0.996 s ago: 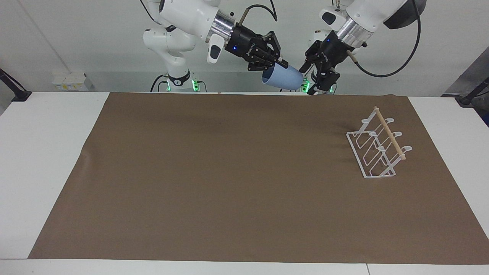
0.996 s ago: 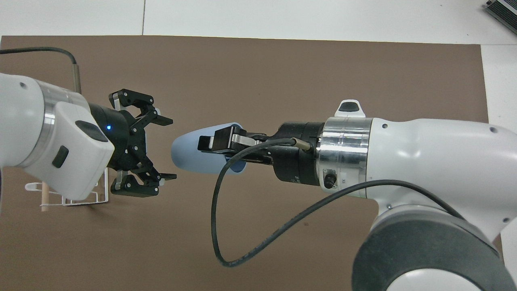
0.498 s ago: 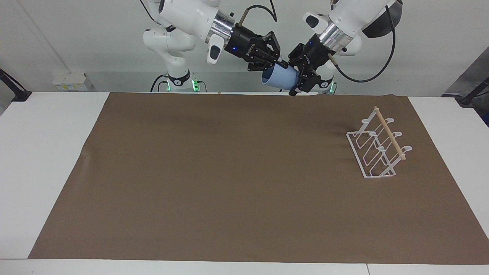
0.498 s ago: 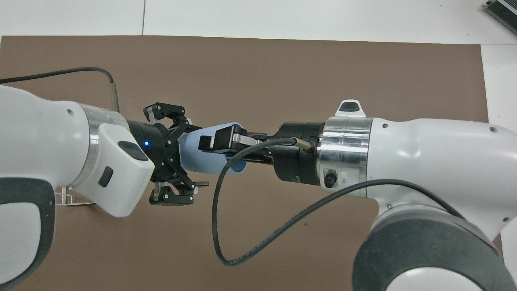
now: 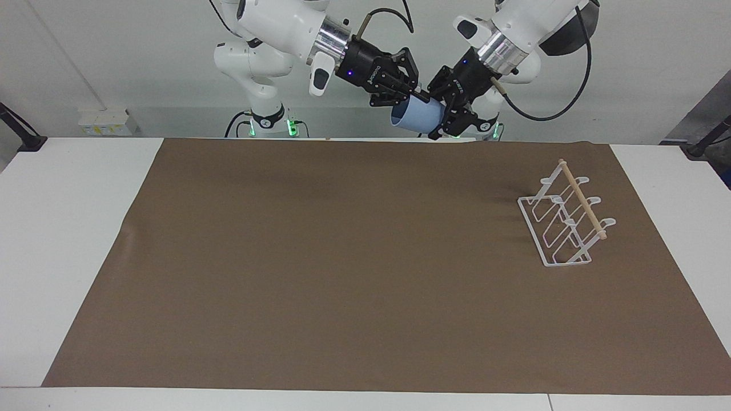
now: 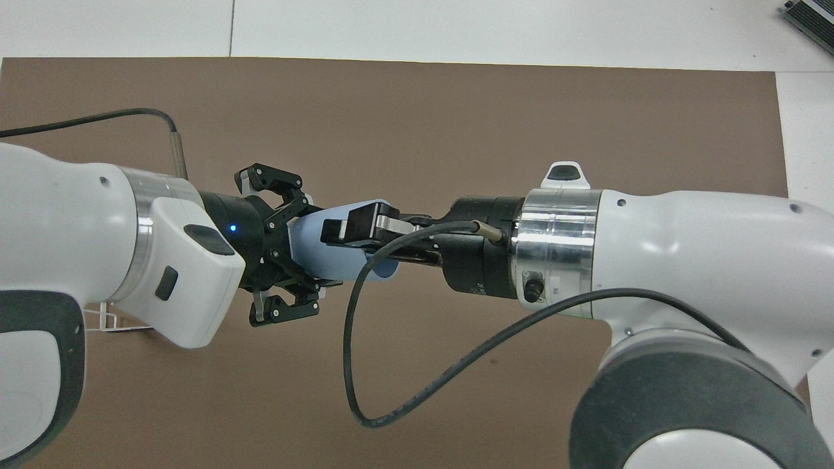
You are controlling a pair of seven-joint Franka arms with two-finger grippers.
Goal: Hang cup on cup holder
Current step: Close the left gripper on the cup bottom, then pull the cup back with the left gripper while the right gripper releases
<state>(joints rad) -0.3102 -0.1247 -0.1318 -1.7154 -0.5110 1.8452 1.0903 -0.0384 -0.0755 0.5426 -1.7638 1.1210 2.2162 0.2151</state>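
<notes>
My right gripper is closed on the cup's rim (image 6: 386, 268). It needs to open and move back before my left gripper takes the cup to the cup holder (image 5: 566, 225).
The light-blue cup (image 5: 416, 118) hangs in the air on its side between both grippers, over the table edge nearest the robots; it also shows in the overhead view (image 6: 311, 251). My right gripper (image 5: 409, 96) is shut on the cup's rim, one finger inside and one outside (image 6: 355, 229). My left gripper (image 5: 444, 114) straddles the cup's base, its fingers (image 6: 305, 203) against both sides. The white wire cup holder (image 5: 581, 198) stands empty toward the left arm's end of the table; in the overhead view only a corner of it (image 6: 109, 323) shows under the left arm.
A brown mat (image 5: 342, 257) covers most of the white table (image 5: 68, 228). A black cable (image 6: 365, 365) loops down from the right wrist. Nothing else lies on the mat.
My left gripper moved in from the holder's side, slid its open fingers around the cup's base, then narrowed them onto it. The right gripper and the cup stayed still.
</notes>
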